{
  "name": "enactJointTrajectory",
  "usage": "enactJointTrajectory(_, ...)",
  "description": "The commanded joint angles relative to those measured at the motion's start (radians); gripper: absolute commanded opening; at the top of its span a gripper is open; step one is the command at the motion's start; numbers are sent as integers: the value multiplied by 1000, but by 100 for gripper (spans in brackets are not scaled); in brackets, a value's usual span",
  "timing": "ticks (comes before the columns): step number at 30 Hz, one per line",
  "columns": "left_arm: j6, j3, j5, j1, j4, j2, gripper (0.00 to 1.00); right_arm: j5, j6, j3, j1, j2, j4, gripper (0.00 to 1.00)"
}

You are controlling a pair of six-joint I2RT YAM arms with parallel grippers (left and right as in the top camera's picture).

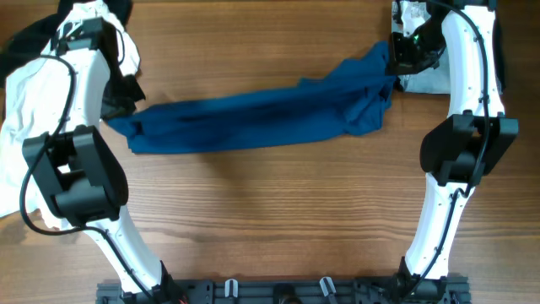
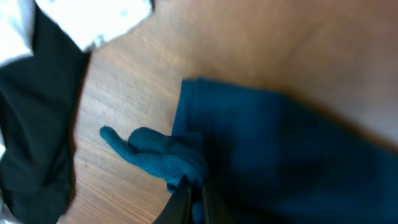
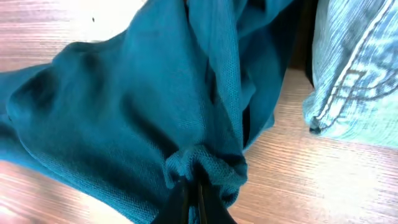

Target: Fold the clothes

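Observation:
The dark-blue shirt lies in a narrow band with bunched ends [image 1: 365, 116], so my left gripper and right gripper should take its outward edge [image 1: 310, 84] and lift it open.
The dark-blue shirt [image 1: 253, 118] lies stretched in a long band across the table between my two grippers. My left gripper [image 1: 126, 105] is shut on the shirt's left end; the left wrist view shows the jaws [image 2: 194, 190] pinching bunched blue cloth [image 2: 280, 155]. My right gripper [image 1: 396, 63] is shut on the shirt's right end, which is raised and bunched; the right wrist view shows the jaws [image 3: 191, 186] closed on a fold of the blue knit [image 3: 124, 106]. Light-blue denim jeans [image 3: 354, 68] lie beside it at the back right.
A white garment [image 1: 25, 101] and a black piece [image 1: 25, 38] lie piled at the left edge; the black piece also shows in the left wrist view [image 2: 34, 124]. The jeans show under the right arm [image 1: 426, 80]. Bare wood table [image 1: 270, 219] lies in front.

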Motion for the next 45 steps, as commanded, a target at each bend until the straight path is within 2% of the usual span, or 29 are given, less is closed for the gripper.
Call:
enactJointTrajectory(1,16,-97,-39,11,5,-26,4,89,23,-80,-5,-34,-4,6)
enactJointTrajectory(3,16,-137,-39,10,13,-26,4,111,19,-171,-5,-33,19,7)
enactJointTrajectory(4,16,-155,-39,10,16,-26,10,111,19,-214,-6,-33,43,11)
enactJointTrajectory(6,12,-169,-39,10,23,-26,51,111,19,-270,-8,-33,96,28)
enactJointTrajectory(7,12,-169,-39,10,24,-26,64,103,23,-269,-8,-34,123,34)
enactJointTrajectory(8,11,-169,-39,10,38,-26,69,60,23,-236,-8,-47,166,38)
enactJointTrajectory(11,5,-169,-30,10,54,-26,71,45,12,-120,-2,-62,200,45)
enactJointTrajectory(14,5,-169,-27,10,74,-26,70,21,-66,-16,33,-64,219,48)
enactJointTrajectory(15,5,-169,-28,10,78,-26,67,13,-79,-15,49,-65,232,49)
enactJointTrajectory(16,5,-169,-27,10,84,-26,61,13,-106,-17,88,-64,245,51)
enactJointTrajectory(19,4,-169,-16,10,94,-26,27,11,-118,-51,193,-61,290,58)
enactJointTrajectory(20,-11,-169,-13,10,95,-26,8,11,-114,-86,240,-56,312,59)
enactJointTrajectory(21,-19,-169,-12,11,95,-26,4,6,-107,-104,261,-50,324,59)
enactJointTrajectory(27,-19,-169,-9,11,106,-26,4,10,-47,-228,404,0,401,59)
enactJointTrajectory(30,-18,-169,-5,11,106,-26,4,84,20,-286,425,5,457,59)
enactJointTrajectory(36,-18,-169,-5,11,106,-26,4,133,68,-369,424,23,522,56)
enactJointTrajectory(38,-19,-169,-5,11,106,-26,4,134,80,-386,424,25,565,49)
enactJointTrajectory(40,-19,-169,-4,11,107,-26,4,134,93,-386,424,25,590,38)
enactJointTrajectory(45,-22,-169,6,11,107,-26,4,238,110,-386,421,61,605,28)
